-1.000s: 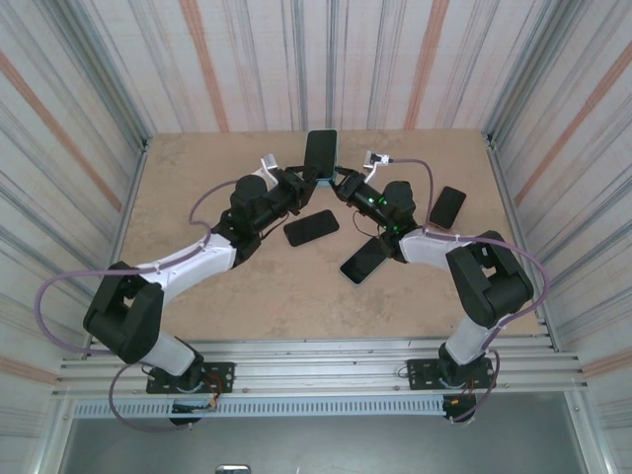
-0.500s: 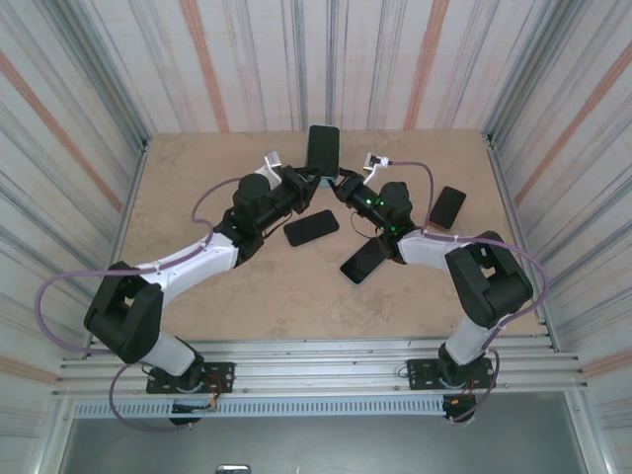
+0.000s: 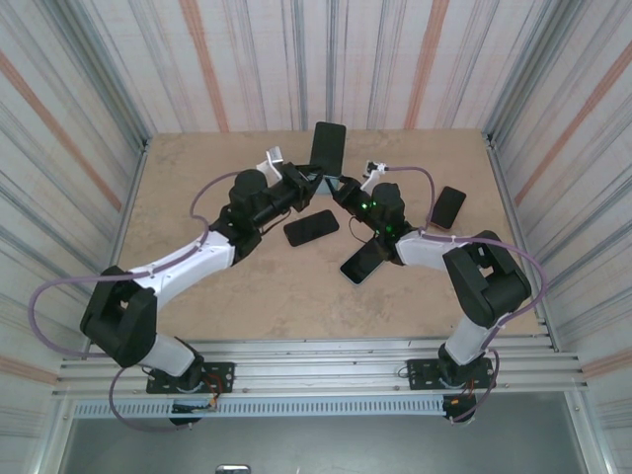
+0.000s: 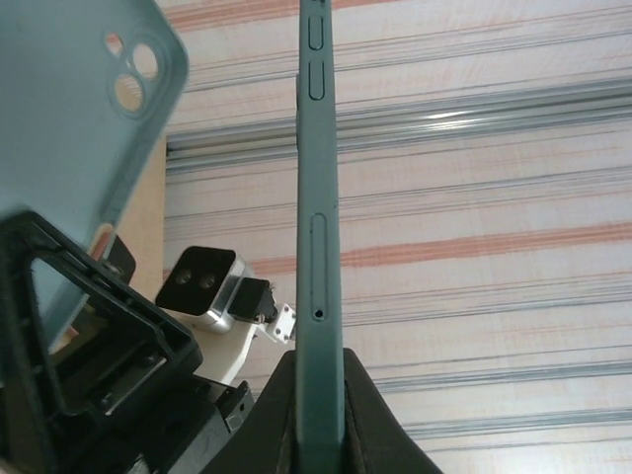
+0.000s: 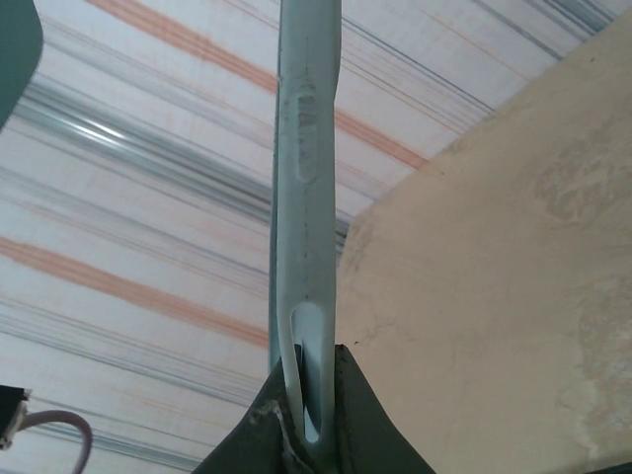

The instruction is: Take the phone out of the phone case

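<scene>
The dark teal phone [image 3: 328, 146] is clear of the phone case, so the left gripper keeps taking it to the table's open side [image 3: 188, 178] and lets go of it there.
My left gripper [image 4: 319, 395] is shut on the lower end of the dark teal phone [image 4: 318, 197], which I see edge-on with its side buttons and SIM tray. From above, the phone [image 3: 328, 146] stands upright over the far middle of the table, above the left gripper [image 3: 314, 178]. The light-blue phone case [image 5: 304, 148] is pinched edge-on in my shut right gripper [image 5: 311, 405], its port cutout open and hollow. The case's back with camera holes [image 4: 79, 128] hangs just left of the phone, apart from it. Seen from above, the right gripper [image 3: 343, 188] and case [image 3: 332, 182] sit close under the phone.
Three other phones lie on the tan table [image 3: 197, 197]: a dark one [image 3: 311, 227] below the grippers, one in a light-blue case [image 3: 363, 261] nearer the front, and a dark one [image 3: 447, 206] at the right. Striped walls enclose the table.
The left gripper has closed onto the phone. The phone has risen and shifted slightly right, away from the light-blue case, which stays low in the right gripper.
</scene>
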`<state>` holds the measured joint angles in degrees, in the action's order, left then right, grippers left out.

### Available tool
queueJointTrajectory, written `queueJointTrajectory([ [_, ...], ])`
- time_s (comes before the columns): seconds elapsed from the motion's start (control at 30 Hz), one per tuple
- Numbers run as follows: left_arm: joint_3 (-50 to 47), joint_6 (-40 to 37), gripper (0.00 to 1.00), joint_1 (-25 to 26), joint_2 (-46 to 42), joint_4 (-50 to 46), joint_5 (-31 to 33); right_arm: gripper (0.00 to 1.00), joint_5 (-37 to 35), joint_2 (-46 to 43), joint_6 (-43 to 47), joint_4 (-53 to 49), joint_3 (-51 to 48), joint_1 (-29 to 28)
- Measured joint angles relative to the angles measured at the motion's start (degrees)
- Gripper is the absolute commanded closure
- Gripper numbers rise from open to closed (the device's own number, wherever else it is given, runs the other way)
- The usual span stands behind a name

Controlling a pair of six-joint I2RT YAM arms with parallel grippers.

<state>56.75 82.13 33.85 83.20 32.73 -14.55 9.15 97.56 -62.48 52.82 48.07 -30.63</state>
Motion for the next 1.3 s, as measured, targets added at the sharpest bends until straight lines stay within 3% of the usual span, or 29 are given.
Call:
queueJointTrajectory([
  [0.27, -7.63, -3.91, 1.0, -12.79, -6.1, -4.94, -8.48, 0.91, 0.17, 1.66, 0.04, -2.84, 0.5, -0.44],
  [0.67, -17.03, -12.44, 1.0, -30.93, -5.38, -8.13, -20.09, 0.9, 1.14, 8.7, -1.09, -8.85, 9.2, -6.03],
  [1.0, -18.16, -20.28, 1.0, -41.59, 5.44, -7.52, -26.45, 0.9, 1.14, 14.78, -1.79, -15.56, 18.43, -10.51],
  [1.3, -18.16, -24.48, 1.0, -45.22, 13.0, -6.27, -27.85, 0.89, 1.09, 20.28, -3.08, -19.17, 25.11, -13.77],
])
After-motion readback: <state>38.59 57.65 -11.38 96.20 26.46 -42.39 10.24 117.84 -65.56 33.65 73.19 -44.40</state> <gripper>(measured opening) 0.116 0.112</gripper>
